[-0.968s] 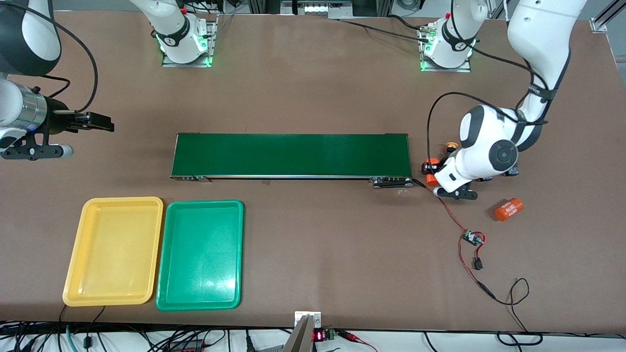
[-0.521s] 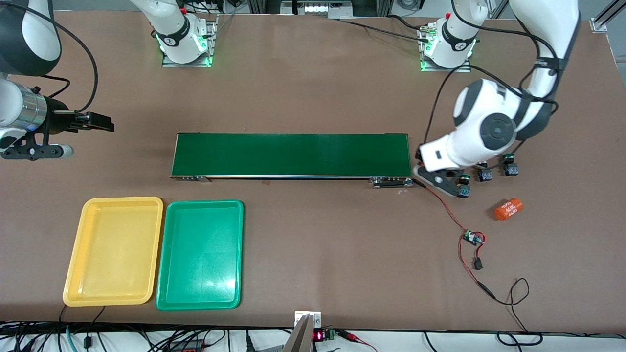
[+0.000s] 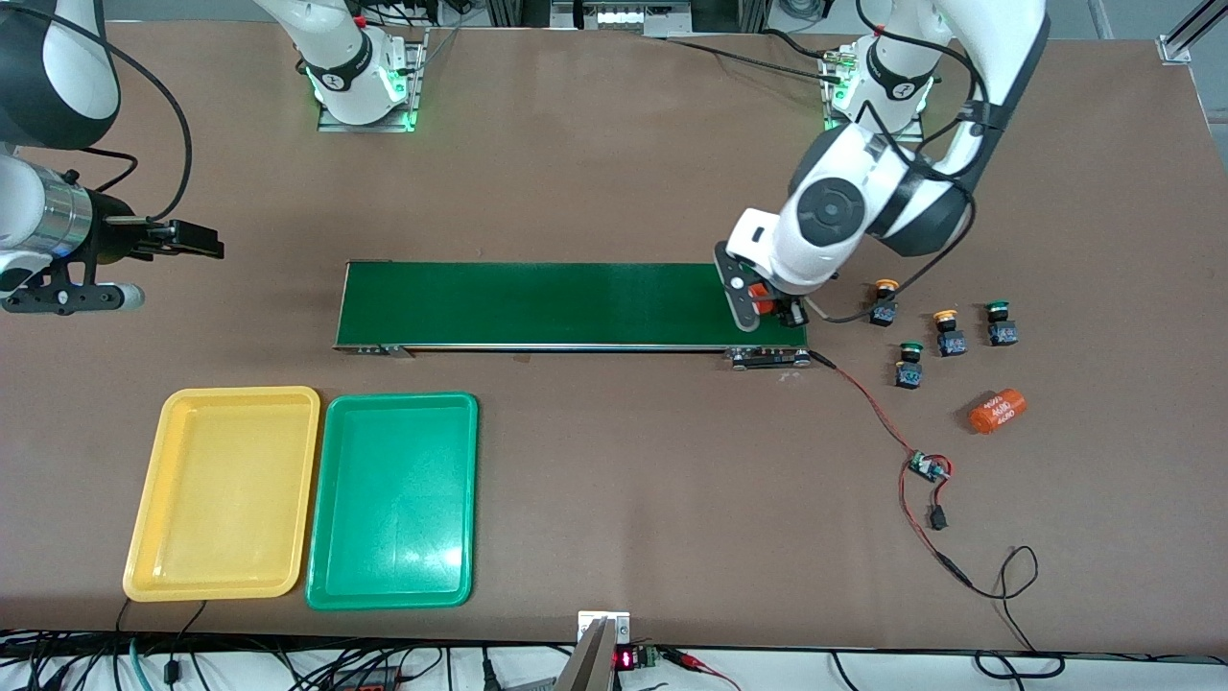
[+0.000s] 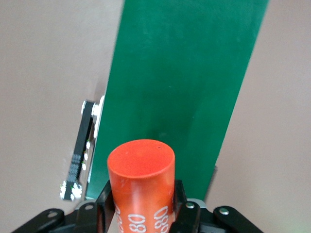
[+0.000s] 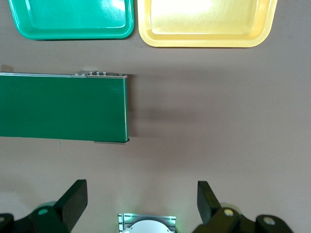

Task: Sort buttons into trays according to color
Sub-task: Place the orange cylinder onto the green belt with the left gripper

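My left gripper should keep bringing the orange cylinder (image 3: 761,297) in and down until it lies on the empty dark-green belt (image 3: 704,301), and then let go, because the cylinder points along the belt.
Two yellow-capped buttons (image 3: 884,301) (image 3: 949,332) and two green-capped buttons (image 3: 1000,324) (image 3: 909,365) stand on the table, off the conveyor's end toward the left arm's end. None is held. My left gripper (image 3: 765,305) (image 4: 141,206) is shut on an orange "4680" cylinder (image 4: 141,182) (image 3: 759,297), over that end of the dark-green belt (image 3: 576,303) (image 4: 184,73). The yellow tray (image 3: 225,494) (image 5: 204,26) and green tray (image 3: 393,499) (image 5: 73,22) lie side by side, nearer the front camera than the belt; both are empty. My right gripper (image 3: 197,240) (image 5: 142,199) waits open above the right arm's end of the table.
A second orange "4680" cylinder (image 3: 998,411) lies on the table near the buttons, nearer the front camera. A red-and-black wire with a small circuit board (image 3: 929,467) trails from the conveyor's end toward the table's front edge.
My left arm rose from among the buttons and swung over the conveyor's end, carrying the orange cylinder. The buttons it covered now show. The right arm has not moved.
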`<state>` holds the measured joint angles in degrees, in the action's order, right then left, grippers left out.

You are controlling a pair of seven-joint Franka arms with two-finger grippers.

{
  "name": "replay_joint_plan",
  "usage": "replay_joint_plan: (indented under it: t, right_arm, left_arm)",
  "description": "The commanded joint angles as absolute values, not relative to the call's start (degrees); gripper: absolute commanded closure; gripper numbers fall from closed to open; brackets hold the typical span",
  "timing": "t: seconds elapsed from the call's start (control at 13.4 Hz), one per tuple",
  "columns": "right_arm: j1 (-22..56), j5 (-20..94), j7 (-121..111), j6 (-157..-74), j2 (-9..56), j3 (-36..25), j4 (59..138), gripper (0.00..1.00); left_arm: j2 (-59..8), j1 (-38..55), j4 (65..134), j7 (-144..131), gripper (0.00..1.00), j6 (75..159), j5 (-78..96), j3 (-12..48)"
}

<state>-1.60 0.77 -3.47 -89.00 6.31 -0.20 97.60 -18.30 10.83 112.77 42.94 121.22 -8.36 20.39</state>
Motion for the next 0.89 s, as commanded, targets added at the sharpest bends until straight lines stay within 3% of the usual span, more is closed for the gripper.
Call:
replay_joint_plan:
  t: [0.0,0.22,0.3,0.37,0.45,0.52,0.82]
  right_arm:
    - [-1.93,0.79,-4.13,-88.59,6.06,0.09,97.73,0.0]
    - [-1.93,0.79,-4.13,-88.68,6.06,0.09,97.73,0.0]
    - [-1.85,0.79,-4.13,-88.68,6.06,0.09,97.73,0.0]
    - [-1.85,0.79,-4.13,-88.68,6.06,0.09,97.73,0.0]
    - [-1.76,0.7,-4.13,-88.77,6.15,0.09,97.73,0.0]
    - [-1.67,0.53,-4.22,-89.03,6.15,0.09,97.73,0.0]
    - [-1.58,0.7,-4.13,-89.03,6.24,0.09,97.65,0.0]
  left_arm:
    - [-20.38,12.57,113.02,48.51,0.98,123.13,-17.63,20.13]
    - [-22.15,15.9,114.51,48.08,0.9,124.45,-23.09,20.13]
    - [-22.15,15.91,114.78,47.99,0.79,124.54,-23.64,20.13]
    - [-22.15,15.91,114.87,47.9,0.57,124.63,-23.64,20.13]
    - [-21.97,15.91,114.87,47.99,0.16,124.63,-23.64,20.21]
    - [-21.28,15.91,114.79,48.16,0.0,124.63,-23.64,20.21]
    - [-16.79,10.13,113.91,48.43,0.0,125.06,-21.46,19.86]
